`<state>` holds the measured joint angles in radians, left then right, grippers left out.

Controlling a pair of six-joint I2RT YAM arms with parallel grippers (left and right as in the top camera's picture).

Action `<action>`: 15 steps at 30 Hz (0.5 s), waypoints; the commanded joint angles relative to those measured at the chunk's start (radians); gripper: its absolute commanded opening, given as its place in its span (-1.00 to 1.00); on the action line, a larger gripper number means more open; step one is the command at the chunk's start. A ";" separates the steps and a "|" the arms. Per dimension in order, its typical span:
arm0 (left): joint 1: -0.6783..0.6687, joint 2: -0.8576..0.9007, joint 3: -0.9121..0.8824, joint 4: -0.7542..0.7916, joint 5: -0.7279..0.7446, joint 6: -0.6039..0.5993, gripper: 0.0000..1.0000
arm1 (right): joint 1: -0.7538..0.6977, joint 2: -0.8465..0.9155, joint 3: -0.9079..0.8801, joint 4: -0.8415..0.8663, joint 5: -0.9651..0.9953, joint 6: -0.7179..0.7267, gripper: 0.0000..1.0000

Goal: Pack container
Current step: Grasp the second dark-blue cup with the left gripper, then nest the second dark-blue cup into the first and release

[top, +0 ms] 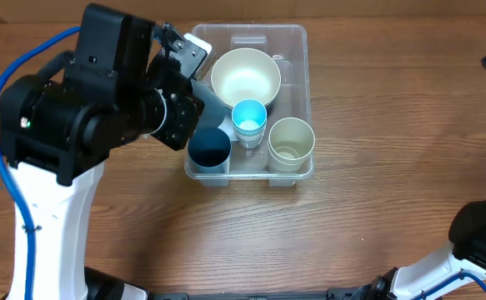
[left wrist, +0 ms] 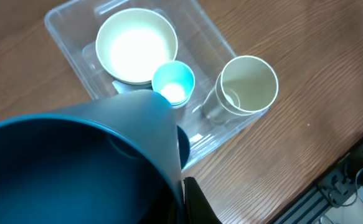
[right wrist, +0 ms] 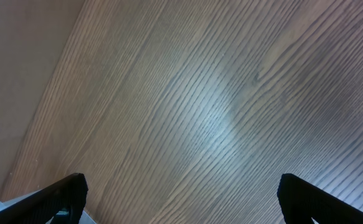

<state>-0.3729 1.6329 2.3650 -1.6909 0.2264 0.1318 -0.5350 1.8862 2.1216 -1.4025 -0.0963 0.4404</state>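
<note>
My left gripper is bringing the held cup [left wrist: 81, 149], base first, into the dark blue cup [top: 210, 149], which stands opening up in the container. It should keep going until the held cup nests.
The clear plastic container [top: 297, 40] sits on the wooden table. It holds a white bowl [top: 245, 77], a light blue cup [top: 249, 117] and a cream cup [top: 291, 142]. My left gripper [top: 194, 125] is shut on the rim of a dark blue cup [top: 209, 147], which is in the air above the container's left side. In the left wrist view the dark blue cup [left wrist: 75, 168] fills the lower left, with the container [left wrist: 63, 25], white bowl [left wrist: 136, 45], light blue cup [left wrist: 174, 81] and cream cup [left wrist: 248, 84] beyond. My right gripper [right wrist: 181, 199] is open and empty over bare table.
The left arm's black body [top: 101, 92] hangs over the container's left side. The right arm's base [top: 484, 233] is at the table's right front corner. Wooden table [top: 393, 183] surrounds the container.
</note>
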 commanded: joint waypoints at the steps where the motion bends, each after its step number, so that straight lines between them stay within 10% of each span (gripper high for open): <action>1: -0.002 0.010 -0.040 0.002 -0.008 -0.002 -0.92 | 0.002 -0.004 0.023 0.005 0.008 0.002 1.00; 15: -0.073 0.009 -0.278 0.002 -0.025 -0.016 -0.92 | 0.002 -0.004 0.023 0.005 0.008 0.002 1.00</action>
<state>-0.4419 1.6413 2.1124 -1.6901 0.2153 0.1268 -0.5350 1.8862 2.1216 -1.4029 -0.0959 0.4400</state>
